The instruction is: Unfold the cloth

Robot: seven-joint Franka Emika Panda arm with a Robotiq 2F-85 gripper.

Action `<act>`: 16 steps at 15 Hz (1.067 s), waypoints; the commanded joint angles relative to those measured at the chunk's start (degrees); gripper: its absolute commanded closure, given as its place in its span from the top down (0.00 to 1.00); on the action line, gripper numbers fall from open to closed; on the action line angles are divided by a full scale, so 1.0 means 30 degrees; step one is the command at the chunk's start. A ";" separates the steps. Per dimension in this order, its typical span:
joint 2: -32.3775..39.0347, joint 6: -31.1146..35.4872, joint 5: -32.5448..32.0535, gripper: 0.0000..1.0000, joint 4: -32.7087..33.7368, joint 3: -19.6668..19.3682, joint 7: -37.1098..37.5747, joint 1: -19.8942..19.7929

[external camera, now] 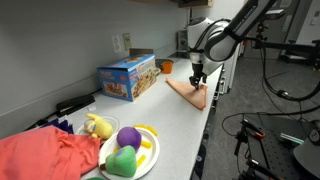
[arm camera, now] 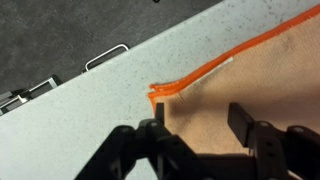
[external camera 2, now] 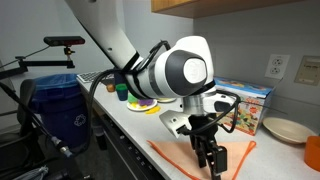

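Note:
The flat part of the folded cloth [arm camera: 203, 118] is between my gripper's fingers, so I should move over to the cloth's orange corner [arm camera: 160, 92], pinch the corner and carry it across the cloth's fold.
The cloth is peach-tan with an orange hem. It lies flat on the grey countertop in both exterior views [external camera: 190, 92] [external camera 2: 200, 158] and fills the right part of the wrist view [arm camera: 260, 85]. My gripper [external camera: 197, 76] [external camera 2: 210, 160] is tilted just above it. In the wrist view the gripper [arm camera: 198, 122] is open, with both fingers spread over the cloth near its orange corner. Nothing is between the fingers.
A colourful box [external camera: 127, 77] stands by the wall. A plate with plush toys [external camera: 128, 150] and a red cloth [external camera: 45, 155] lie at one end of the counter. A blue bin [external camera 2: 58, 108] stands on the floor beside it. A plate [external camera 2: 284, 129] sits near the wall.

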 commanded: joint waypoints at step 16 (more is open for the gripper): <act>-0.0529 0.0022 0.0740 0.49 -0.0764 -0.0377 -0.0044 -0.0648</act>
